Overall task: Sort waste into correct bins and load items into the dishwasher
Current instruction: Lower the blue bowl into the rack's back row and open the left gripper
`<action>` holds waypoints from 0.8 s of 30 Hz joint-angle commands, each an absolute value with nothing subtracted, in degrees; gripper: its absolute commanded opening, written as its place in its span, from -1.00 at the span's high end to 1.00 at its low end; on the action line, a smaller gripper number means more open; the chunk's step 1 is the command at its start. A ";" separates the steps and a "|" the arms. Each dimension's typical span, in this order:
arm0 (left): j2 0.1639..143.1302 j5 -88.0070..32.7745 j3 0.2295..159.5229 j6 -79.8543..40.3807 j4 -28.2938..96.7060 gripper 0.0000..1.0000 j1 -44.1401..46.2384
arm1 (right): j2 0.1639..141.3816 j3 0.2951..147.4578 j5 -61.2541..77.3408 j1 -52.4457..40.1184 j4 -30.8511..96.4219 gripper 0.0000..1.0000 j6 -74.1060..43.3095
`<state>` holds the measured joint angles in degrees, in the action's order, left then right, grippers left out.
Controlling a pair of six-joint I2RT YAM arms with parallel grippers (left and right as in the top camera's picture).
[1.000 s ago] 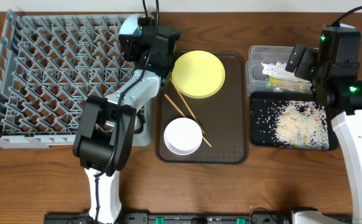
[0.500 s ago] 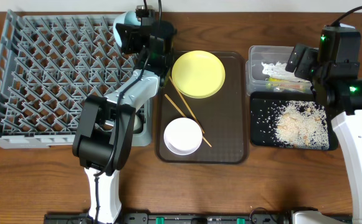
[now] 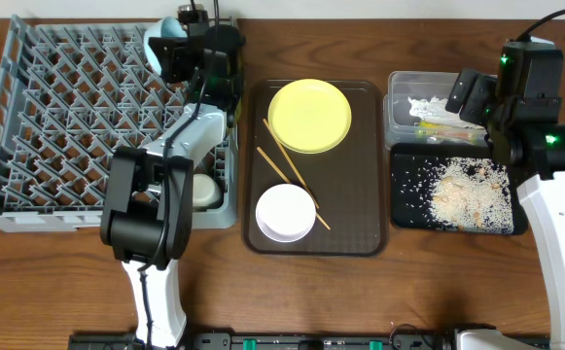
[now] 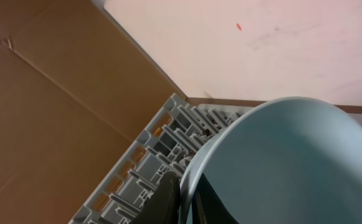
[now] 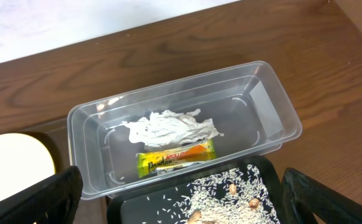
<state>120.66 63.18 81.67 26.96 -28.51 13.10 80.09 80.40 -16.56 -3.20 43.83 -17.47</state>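
My left gripper needs to pull the light blue bowl [image 3: 155, 48] toward the brown tray [image 3: 259, 109] and straighten it before lowering it, because the bowl is slanting over the rack's back wires.
My left gripper [image 4: 185, 194] is shut on the rim of the light blue bowl [image 4: 293, 155], one finger inside and one outside. It holds the bowl [image 3: 156, 44] on edge above the back right part of the grey dishwasher rack [image 3: 68, 117]. The yellow plate [image 3: 308, 116], chopsticks [image 3: 292, 175] and white bowl [image 3: 285, 212] lie on the brown tray [image 3: 360, 228]. A small white cup [image 3: 202, 190] sits in the rack. My right gripper [image 5: 184, 205] hangs open over the clear tub [image 5: 274, 118], which holds a snack wrapper [image 5: 176, 157] and crumpled paper [image 5: 168, 127]. Rice scraps [image 3: 467, 194] cover the black tray [image 3: 408, 214].
The rack's pegs stand close under the held bowl. A cardboard panel [image 4: 50, 118] and a pale wall rise behind the rack. The tub and black tray sit one behind the other at the table's right, directly below my right arm.
My left gripper has carried the blue bowl leftward and a little up, from the rack's back right corner to farther in over the rack. The right arm has not moved.
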 commanded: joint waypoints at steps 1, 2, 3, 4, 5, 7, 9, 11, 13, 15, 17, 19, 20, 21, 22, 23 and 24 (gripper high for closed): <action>121.54 62.11 81.97 25.85 -28.80 0.81 13.04 | 79.83 80.47 -17.56 -2.68 43.77 -0.99 -18.22; 121.54 61.91 81.97 25.85 -28.80 0.81 13.04 | 79.83 80.47 -17.56 -2.68 43.77 -0.99 -18.22; 121.54 61.91 81.97 25.85 -28.80 0.81 13.10 | 79.83 80.47 -17.56 -2.68 43.77 -0.99 -18.22; 121.56 61.95 81.97 25.85 -28.64 0.81 13.19 | 79.83 80.47 -17.56 -2.68 43.77 -0.99 -18.22; 121.56 61.93 81.97 25.85 -28.32 0.81 13.21 | 79.83 80.47 -17.56 -2.68 43.77 -0.99 -18.22; 121.75 61.98 81.97 25.82 -27.09 0.81 13.21 | 79.83 80.47 -17.56 -2.68 43.77 -0.99 -18.22; 122.28 62.00 81.97 25.82 -25.89 0.82 13.19 | 79.83 80.47 -17.56 -2.68 43.77 -0.98 -18.22; 123.35 62.22 81.97 25.87 -25.58 0.82 13.19 | 79.83 80.47 -17.56 -2.68 43.77 -0.98 -18.22; 124.38 62.22 81.97 25.87 -25.58 0.82 13.21 | 79.83 80.47 -17.56 -2.68 43.77 -0.99 -18.20; 125.23 62.22 81.97 25.89 -25.58 0.82 13.34 | 79.83 80.47 -17.56 -2.68 43.77 -0.98 -18.20; 125.75 62.22 81.97 25.87 -25.61 0.82 13.63 | 79.83 80.47 -17.56 -2.68 43.77 -0.99 -18.22; 125.82 62.22 81.97 25.89 -25.63 0.82 13.96 | 79.83 80.47 -17.56 -2.68 43.77 -0.98 -18.22; 125.82 62.22 81.97 25.91 -25.78 0.82 13.96 | 79.83 80.47 -17.56 -2.68 43.77 -0.99 -18.22; 125.82 62.37 81.97 26.65 -26.52 0.82 14.02 | 79.83 80.47 -17.56 -2.68 43.77 -0.98 -18.22; 125.82 62.43 81.97 27.68 -27.42 0.82 14.00 | 79.83 80.47 -17.56 -2.68 43.77 -0.98 -18.22; 125.82 62.46 81.97 28.86 -28.12 0.82 14.02 | 79.83 80.47 -17.56 -2.68 43.77 -0.99 -18.22; 125.82 62.67 82.00 30.20 -29.32 0.82 14.04 | 79.83 80.47 -17.56 -2.68 43.77 -0.98 -18.22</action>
<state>123.57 62.11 81.69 26.26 -27.99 13.61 80.09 80.40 -16.56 -3.20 43.83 -17.47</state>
